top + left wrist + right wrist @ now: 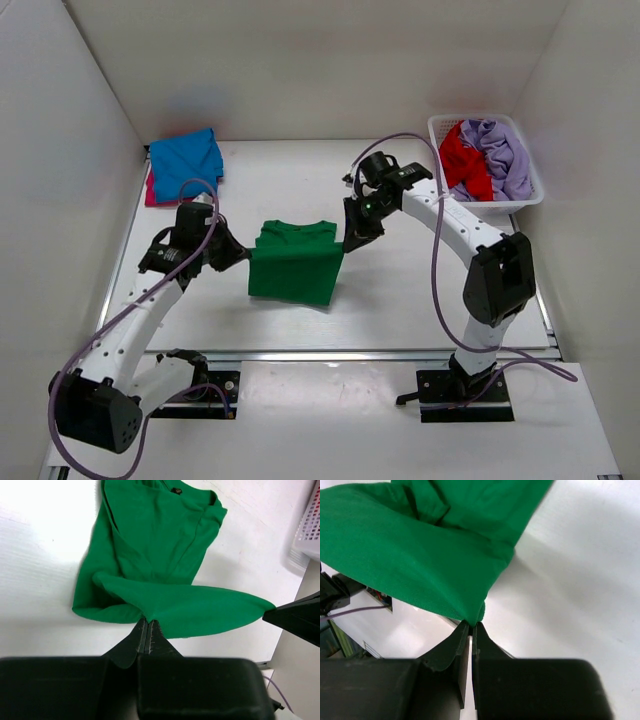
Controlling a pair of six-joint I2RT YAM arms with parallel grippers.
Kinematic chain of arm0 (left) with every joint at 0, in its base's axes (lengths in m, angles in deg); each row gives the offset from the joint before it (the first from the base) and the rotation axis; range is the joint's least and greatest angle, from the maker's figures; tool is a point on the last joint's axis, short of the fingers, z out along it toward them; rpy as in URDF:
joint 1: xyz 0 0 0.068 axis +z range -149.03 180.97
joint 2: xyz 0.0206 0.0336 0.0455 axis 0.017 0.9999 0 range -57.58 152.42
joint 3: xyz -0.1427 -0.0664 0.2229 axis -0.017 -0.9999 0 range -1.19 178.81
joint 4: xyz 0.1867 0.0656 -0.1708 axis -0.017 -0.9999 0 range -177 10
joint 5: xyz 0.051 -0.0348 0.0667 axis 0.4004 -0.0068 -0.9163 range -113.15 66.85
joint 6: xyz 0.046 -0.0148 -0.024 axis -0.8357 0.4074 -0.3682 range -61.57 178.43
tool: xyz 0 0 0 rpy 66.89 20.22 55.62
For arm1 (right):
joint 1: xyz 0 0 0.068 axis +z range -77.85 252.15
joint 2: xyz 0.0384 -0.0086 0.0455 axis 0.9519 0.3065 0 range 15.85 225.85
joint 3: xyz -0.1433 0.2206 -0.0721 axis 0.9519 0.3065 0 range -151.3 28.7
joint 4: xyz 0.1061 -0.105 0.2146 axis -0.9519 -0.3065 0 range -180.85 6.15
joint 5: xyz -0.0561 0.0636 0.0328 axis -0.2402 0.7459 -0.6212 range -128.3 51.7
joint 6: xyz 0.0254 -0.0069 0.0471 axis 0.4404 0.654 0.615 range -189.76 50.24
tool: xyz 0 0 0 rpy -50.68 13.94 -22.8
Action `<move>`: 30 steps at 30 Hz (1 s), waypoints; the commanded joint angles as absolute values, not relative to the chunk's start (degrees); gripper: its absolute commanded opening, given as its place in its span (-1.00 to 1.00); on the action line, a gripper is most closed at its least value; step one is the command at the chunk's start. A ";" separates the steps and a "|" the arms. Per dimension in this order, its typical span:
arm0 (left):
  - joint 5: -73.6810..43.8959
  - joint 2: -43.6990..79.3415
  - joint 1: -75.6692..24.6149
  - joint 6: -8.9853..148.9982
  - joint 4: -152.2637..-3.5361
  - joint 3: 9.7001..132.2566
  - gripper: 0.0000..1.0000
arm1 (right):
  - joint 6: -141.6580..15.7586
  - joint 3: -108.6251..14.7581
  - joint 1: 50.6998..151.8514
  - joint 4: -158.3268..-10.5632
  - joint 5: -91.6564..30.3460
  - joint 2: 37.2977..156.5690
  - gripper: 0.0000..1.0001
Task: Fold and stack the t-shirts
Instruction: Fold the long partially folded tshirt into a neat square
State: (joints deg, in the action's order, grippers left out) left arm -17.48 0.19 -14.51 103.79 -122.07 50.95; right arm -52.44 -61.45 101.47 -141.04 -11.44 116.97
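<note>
The lifted hem (296, 252) is taut and parallel to the flat collar end (299, 227), so my right gripper should keep going toward the collar and let go of the hem there.
A bright green t-shirt (294, 262) lies mid-table, its near hem lifted and stretched between both grippers. My left gripper (243, 254) is shut on the hem's left corner (148, 616). My right gripper (348, 243) is shut on the hem's right corner (474, 618). The collar end (175, 500) rests flat on the table. A folded blue t-shirt (186, 160) lies on a magenta-pink one (152, 190) at the back left. A red t-shirt (466, 162) and a lilac one (502, 152) sit crumpled in the basket.
A white lattice basket (530, 196) stands at the back right, also seen in the left wrist view (311, 527). White walls close in the table on the left, back and right. The arm bases sit at the near edge.
</note>
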 commanded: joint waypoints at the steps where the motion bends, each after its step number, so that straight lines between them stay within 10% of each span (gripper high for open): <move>1: -19.73 0.95 -12.83 104.30 -117.10 49.53 -1.00 | -54.21 -65.08 99.92 -141.68 -11.41 118.77 -1.00; 30: -15.33 26.69 -8.17 109.67 -88.89 51.37 -1.00 | -55.61 -93.27 92.89 -139.48 -9.29 146.98 -0.99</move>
State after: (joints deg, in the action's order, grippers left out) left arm -15.23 26.47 -9.44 108.36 -94.09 50.34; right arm -54.65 -87.81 93.69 -140.21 -9.06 145.80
